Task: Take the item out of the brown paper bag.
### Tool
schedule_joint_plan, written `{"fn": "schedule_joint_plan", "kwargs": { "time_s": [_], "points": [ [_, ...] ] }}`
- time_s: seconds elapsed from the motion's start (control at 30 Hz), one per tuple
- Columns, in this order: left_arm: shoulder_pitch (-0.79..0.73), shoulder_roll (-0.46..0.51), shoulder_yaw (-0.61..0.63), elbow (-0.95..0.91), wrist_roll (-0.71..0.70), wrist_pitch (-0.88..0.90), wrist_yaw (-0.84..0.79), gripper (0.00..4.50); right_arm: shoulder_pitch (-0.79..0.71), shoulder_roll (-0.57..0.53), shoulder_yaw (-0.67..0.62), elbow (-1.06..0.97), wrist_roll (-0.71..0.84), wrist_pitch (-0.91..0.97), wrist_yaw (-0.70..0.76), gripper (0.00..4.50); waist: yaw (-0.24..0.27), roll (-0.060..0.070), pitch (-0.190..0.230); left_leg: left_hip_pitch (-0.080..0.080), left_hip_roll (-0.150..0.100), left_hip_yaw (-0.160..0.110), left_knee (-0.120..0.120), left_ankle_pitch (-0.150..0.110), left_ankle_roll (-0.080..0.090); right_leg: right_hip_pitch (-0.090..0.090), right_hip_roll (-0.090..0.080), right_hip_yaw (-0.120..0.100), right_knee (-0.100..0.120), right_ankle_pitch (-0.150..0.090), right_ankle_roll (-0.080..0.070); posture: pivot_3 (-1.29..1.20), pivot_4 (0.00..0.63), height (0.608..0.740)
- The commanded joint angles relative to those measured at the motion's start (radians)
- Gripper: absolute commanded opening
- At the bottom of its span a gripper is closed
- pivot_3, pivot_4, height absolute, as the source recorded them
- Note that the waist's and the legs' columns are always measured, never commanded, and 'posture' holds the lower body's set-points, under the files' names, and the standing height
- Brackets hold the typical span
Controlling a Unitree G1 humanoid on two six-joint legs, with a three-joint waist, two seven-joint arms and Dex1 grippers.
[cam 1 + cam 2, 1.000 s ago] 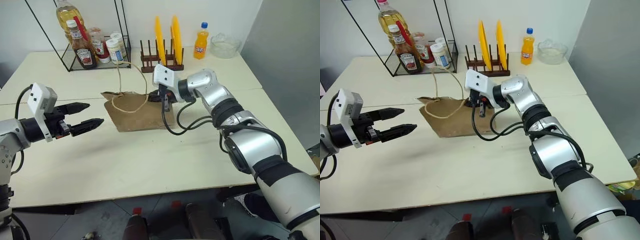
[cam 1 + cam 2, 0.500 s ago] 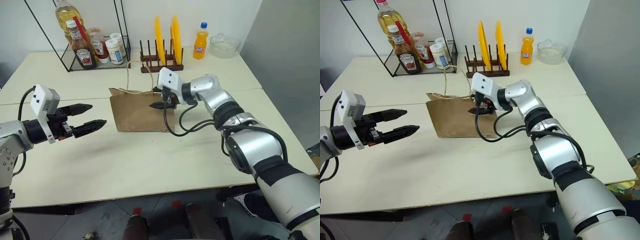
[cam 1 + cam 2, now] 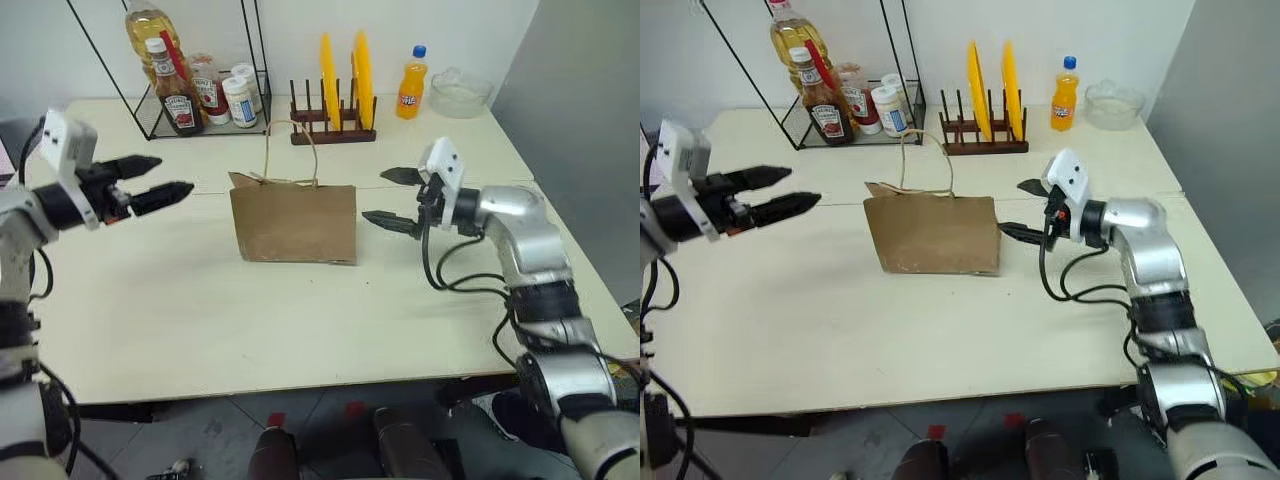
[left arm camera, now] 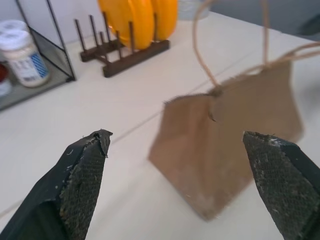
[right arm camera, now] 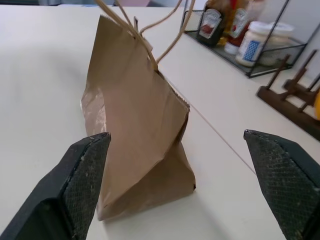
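The brown paper bag is standing with its opening (image 3: 292,184) facing up, so my left gripper should first tip the bag over toward the table's near edge (image 3: 285,378) and then reach in.
The brown paper bag (image 3: 294,224) stands upright in the middle of the table, its beige cord handles (image 3: 290,150) looped above its mouth. Both wrist views look at it from the side (image 4: 230,135) (image 5: 134,125). The bag is in plain view. My right gripper (image 3: 392,198) hovers open just right of the bag, pointing at it and not touching it. My left gripper (image 3: 160,176) is open too, raised above the table well to the bag's left with nothing between its fingers.
A wire rack (image 3: 200,100) with ketchup, oil and jars stands at the back left. Behind the bag is a wooden rack with two yellow plates (image 3: 335,95). An orange soda bottle (image 3: 407,84) and a glass bowl (image 3: 461,92) sit back right.
My right gripper let go of the bag, opened and drew back to the right. The bag stayed standing upright. My left gripper rose and moved forward.
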Motion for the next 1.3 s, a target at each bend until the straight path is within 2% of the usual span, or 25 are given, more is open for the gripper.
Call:
{"fn": "schedule_joint_plan", "kwargs": {
  "time_s": [0.03, 0.13, 0.23, 0.4, 0.53, 0.67, 0.93, 1.03, 1.13, 1.3],
  "points": [
    [-0.214, -0.069, -0.093, 0.249, 0.166, -0.224, 0.078, 4.5, 0.097, 0.009, -0.046, -0.316, 0.009, 0.162, -0.174, 4.48, 0.011, 0.0, 0.0, 0.0, 0.0, -0.001, 0.0, 0.001, 0.0, 0.0, 0.0, 0.0, 0.0, 0.0, 0.0, 0.0, 0.15, 0.74],
    [-0.366, -0.13, -0.142, 0.453, 0.256, -0.363, 0.114, 4.5, 0.154, 0.02, -0.036, -0.437, -0.002, 0.243, -0.279, 4.48, 0.024, -0.001, -0.001, -0.001, -0.001, -0.001, 0.001, 0.001, -0.001, 0.001, 0.0, -0.001, -0.001, 0.0, 0.0, 0.0, 0.15, 0.74],
    [-0.504, -0.201, -0.21, 0.634, 0.38, -0.508, 0.236, 4.5, 0.203, 0.031, -0.034, -0.539, 0.003, 0.318, -0.365, 4.48, 0.024, -0.001, -0.001, -0.001, -0.002, -0.001, 0.0, 0.001, -0.001, 0.001, -0.001, 0.0, -0.002, 0.0, 0.0, 0.0, 0.15, 0.74],
    [-0.619, -0.283, -0.296, 0.798, 0.539, -0.605, 0.418, 4.5, 0.238, 0.018, -0.033, -0.604, 0.017, 0.376, -0.442, 4.48, 0.023, -0.001, -0.001, -0.003, -0.002, -0.002, -0.001, 0.001, 0.0, 0.0, -0.001, 0.0, -0.003, -0.001, 0.001, 0.0, 0.15, 0.74],
    [-0.629, -0.344, -0.386, 0.853, 0.648, -0.6, 0.352, 4.5, 0.232, -0.001, -0.051, -0.626, 0.023, 0.391, -0.483, 4.48, 0.023, -0.001, -0.001, -0.003, -0.002, -0.002, -0.001, 0.001, 0.0, 0.0, -0.001, 0.0, -0.002, -0.002, 0.001, 0.0, 0.15, 0.74],
    [-0.638, -0.349, -0.395, 0.866, 0.664, -0.569, 0.197, 4.5, 0.235, -0.023, -0.064, -0.632, 0.035, 0.397, -0.498, 4.48, 0.02, -0.001, 0.0, -0.003, -0.002, -0.002, -0.001, 0.001, -0.001, 0.0, 0.0, 0.0, -0.002, -0.002, 0.001, 0.0, 0.15, 0.74],
    [-0.651, -0.287, -0.365, 0.835, 0.631, -0.553, -0.197, 4.5, 0.211, -0.091, -0.09, -0.557, 0.07, 0.349, -0.469, 4.48, 0.02, -0.001, 0.0, -0.003, -0.002, -0.002, -0.002, 0.001, 0.0, 0.0, 0.0, 0.0, -0.002, -0.002, 0.002, 0.0, 0.15, 0.74],
    [-0.62, -0.245, -0.387, 0.77, 0.63, -0.586, -0.39, 4.5, 0.195, -0.121, -0.102, -0.492, 0.083, 0.304, -0.447, 4.48, 0.02, -0.002, 0.0, -0.003, -0.002, -0.002, -0.002, 0.001, 0.0, 0.0, 0.0, 0.0, -0.002, -0.002, 0.002, 0.0, 0.15, 0.74],
    [-0.556, -0.214, -0.399, 0.636, 0.587, -0.573, -0.517, 4.5, 0.176, -0.133, -0.097, -0.425, 0.088, 0.254, -0.431, 4.48, 0.019, -0.001, 0.0, -0.003, -0.002, -0.002, -0.002, 0.001, 0.0, 0.0, -0.001, -0.001, -0.002, -0.002, 0.001, 0.0, 0.15, 0.74],
    [-0.353, -0.114, -0.465, 0.248, 0.415, -0.428, -0.546, 4.5, 0.148, -0.133, -0.069, -0.348, 0.099, 0.19, -0.414, 4.48, 0.016, -0.001, 0.0, -0.003, -0.001, -0.002, -0.002, 0.001, 0.0, 0.0, 0.0, -0.001, -0.001, -0.003, 0.001, 0.0, 0.15, 0.74]
  ]
}}
